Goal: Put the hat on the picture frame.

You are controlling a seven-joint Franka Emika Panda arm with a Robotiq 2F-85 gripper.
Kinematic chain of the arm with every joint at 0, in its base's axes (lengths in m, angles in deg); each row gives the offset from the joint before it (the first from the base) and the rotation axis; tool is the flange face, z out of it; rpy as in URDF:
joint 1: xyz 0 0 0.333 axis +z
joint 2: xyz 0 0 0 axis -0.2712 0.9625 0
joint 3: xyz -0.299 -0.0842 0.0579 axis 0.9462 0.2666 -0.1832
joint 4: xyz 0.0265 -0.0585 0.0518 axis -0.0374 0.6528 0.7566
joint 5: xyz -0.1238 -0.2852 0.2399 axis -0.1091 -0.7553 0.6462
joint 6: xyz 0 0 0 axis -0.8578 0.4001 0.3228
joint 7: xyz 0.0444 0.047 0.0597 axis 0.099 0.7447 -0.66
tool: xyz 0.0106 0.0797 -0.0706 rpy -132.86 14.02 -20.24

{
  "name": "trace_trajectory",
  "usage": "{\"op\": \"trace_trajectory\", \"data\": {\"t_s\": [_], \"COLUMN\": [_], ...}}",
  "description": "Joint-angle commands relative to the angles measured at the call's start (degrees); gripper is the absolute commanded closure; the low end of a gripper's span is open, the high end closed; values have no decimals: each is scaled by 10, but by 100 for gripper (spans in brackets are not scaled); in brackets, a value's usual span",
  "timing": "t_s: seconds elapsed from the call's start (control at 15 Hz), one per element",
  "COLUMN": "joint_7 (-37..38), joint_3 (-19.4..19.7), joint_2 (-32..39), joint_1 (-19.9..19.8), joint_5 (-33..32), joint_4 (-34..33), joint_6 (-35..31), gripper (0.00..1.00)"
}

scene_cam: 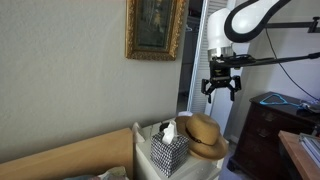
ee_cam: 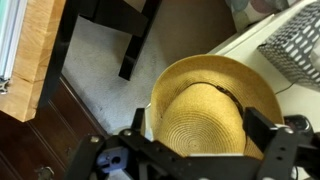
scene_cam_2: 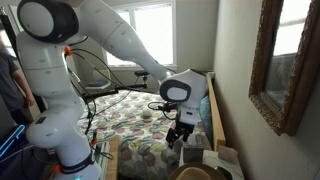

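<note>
The tan straw hat's top (scene_cam: 203, 129) stands up under the robot's open fingers, so the gripper keeps moving down until the fingers straddle the top's edge (scene_cam: 201, 117), and then close.
The tan straw hat (scene_cam: 205, 134) lies on a white surface next to the tissue box. It sits in the lower middle of the wrist view (ee_cam: 210, 110), crown up. My gripper (scene_cam: 221, 90) hangs open and empty straight above the hat, well clear of it; it also shows in an exterior view (scene_cam_2: 180, 133), where only part of the hat shows at the bottom edge. In the wrist view the fingers (ee_cam: 200, 130) straddle the crown from above. The gold picture frame (scene_cam: 155, 28) hangs on the wall, up and to the side of the hat, and shows at an exterior view's edge (scene_cam_2: 280, 65).
A black-and-white checkered tissue box (scene_cam: 169, 150) stands beside the hat and appears in the wrist view (ee_cam: 298, 50). A dark wooden dresser (scene_cam: 262, 135) stands close by. A bed with a patterned quilt (scene_cam_2: 130, 130) lies beyond. A blue cushion lies along the wall.
</note>
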Motion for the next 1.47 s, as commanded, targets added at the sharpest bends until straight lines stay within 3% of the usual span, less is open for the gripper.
{"op": "trace_trajectory", "data": {"t_s": [0.0,0.6,1.4], "joint_7": [49,66,49], "joint_3": [22,69,75], "joint_2": [56,147,247], "joint_1": [-6,7,20], "joint_5": [-27,-25,4], "joint_4": [-20,-52,-108], "joint_6": [-77,-200,-240], "gripper": [0,0,0]}}
